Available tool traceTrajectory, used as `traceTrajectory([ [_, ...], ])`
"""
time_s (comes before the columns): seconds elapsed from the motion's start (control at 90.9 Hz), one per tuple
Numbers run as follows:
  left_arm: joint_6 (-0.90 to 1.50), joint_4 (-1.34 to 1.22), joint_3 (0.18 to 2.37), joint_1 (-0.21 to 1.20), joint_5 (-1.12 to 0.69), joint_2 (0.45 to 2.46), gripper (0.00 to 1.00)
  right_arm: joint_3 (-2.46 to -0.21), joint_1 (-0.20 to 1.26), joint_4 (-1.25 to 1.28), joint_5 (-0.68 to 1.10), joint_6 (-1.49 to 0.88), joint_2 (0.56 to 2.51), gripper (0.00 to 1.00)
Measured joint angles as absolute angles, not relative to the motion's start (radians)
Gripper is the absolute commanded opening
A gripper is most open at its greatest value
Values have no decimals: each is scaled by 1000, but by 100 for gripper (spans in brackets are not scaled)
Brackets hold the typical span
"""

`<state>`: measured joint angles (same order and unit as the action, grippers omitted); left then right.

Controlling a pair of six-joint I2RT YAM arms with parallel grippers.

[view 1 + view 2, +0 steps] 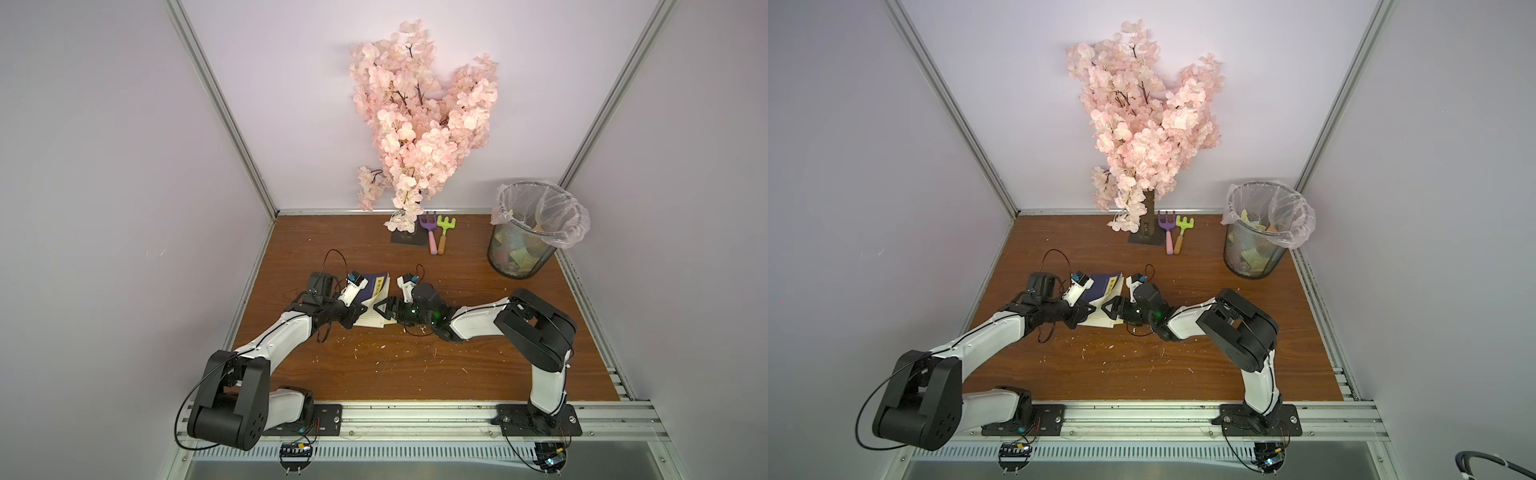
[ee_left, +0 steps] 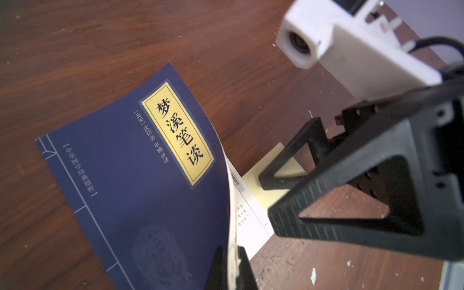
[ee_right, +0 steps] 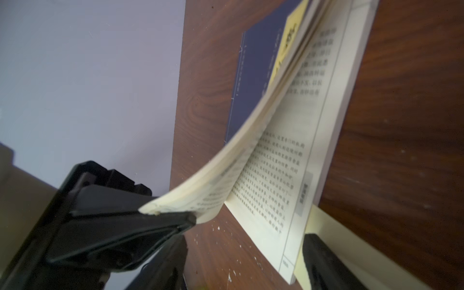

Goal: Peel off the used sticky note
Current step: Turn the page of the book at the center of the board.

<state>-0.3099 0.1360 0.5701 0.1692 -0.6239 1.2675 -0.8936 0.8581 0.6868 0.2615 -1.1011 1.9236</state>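
The sticky note runs under the flat page [image 3: 307,231], so my left gripper should release the lifted pages and my right gripper take the book's edge [image 2: 197,102] by the title.
A blue-covered book [image 1: 376,286] [image 2: 150,188] lies on the wooden table. My left gripper [image 2: 232,251] [image 1: 365,309] is shut on the cover and several pages, holding them curled up off the open text page [image 3: 276,175]. A pale yellow sticky note [image 2: 261,175] [image 3: 334,226] sticks out from under that page's edge. My right gripper [image 3: 246,263] [image 1: 380,309] stands open low at the note. One of its fingers [image 3: 324,263] lies over the note and the other [image 3: 170,263] is over bare table. The page corner sits between them.
A wire bin [image 1: 519,257] with a plastic liner holds paper scraps at the back right. A pink blossom tree [image 1: 419,124] and two toy rakes [image 1: 436,235] stand at the back. White specks are scattered over the table [image 1: 415,365].
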Motion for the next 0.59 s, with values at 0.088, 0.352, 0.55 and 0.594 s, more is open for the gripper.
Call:
traceTrajectory([
  [0.088, -327, 146, 553, 166, -637, 1221, 1, -893, 857, 699, 266, -1109, 1924, 75],
  [0.352, -327, 103, 498, 108, -654, 1163, 1, -885, 857, 746, 283, -1143, 1927, 77],
  [0.55, -295, 40, 466, 27, -688, 1178, 1, -881, 858, 755, 281, -1159, 1931, 77],
  [0.594, -290, 30, 462, 23, -693, 1177, 1, -880, 859, 755, 280, -1161, 1931, 77],
])
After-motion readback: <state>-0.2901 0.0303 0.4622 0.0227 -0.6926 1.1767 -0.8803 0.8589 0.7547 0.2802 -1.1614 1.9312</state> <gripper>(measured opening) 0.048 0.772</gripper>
